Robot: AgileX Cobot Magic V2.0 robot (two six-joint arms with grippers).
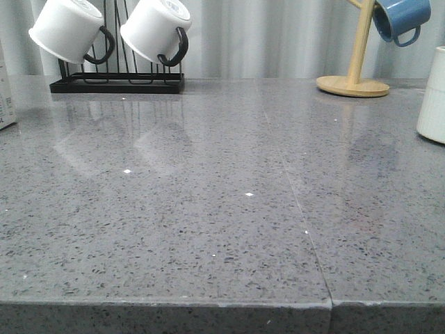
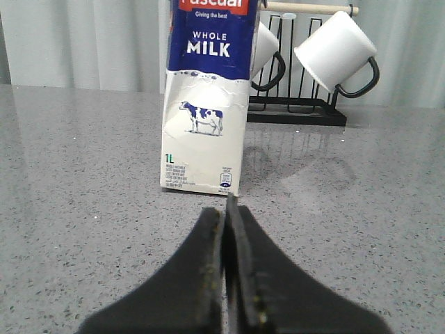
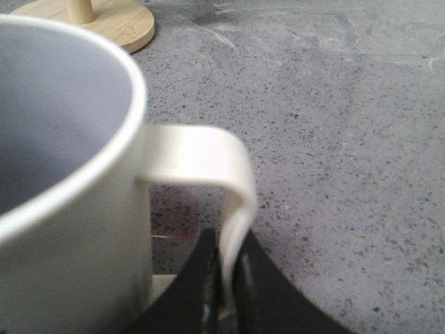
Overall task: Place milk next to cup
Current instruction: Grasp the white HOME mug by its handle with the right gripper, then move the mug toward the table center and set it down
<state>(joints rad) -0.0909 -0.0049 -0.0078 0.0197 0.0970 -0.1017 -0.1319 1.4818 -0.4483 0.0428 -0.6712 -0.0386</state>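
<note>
The counter's middle [image 1: 277,132] is free and the cup is upright by its handle [image 3: 208,156], so my right gripper should continue to move the cup there until it stands flat.
The milk [image 2: 208,104] stands upright on the grey counter, blue on top with "WHOLE MILK" print, white below with a cow picture. Only a sliver of it [image 1: 5,97] shows at the front view's left edge. My left gripper [image 2: 226,223] is shut with nothing in it, a short way in front of the carton and not touching it. The cup [image 3: 62,195], a white mug, sits at the counter's far right [image 1: 432,104]. My right gripper [image 3: 224,257] is shut on its cream handle [image 3: 208,156]. Neither gripper shows in the front view.
A black rack [image 1: 117,83] at the back left holds two white black-handled mugs [image 1: 69,28] [image 1: 156,28], just behind the milk. A wooden stand [image 1: 353,85] with a blue mug [image 1: 401,17] stands at the back right, near the cup.
</note>
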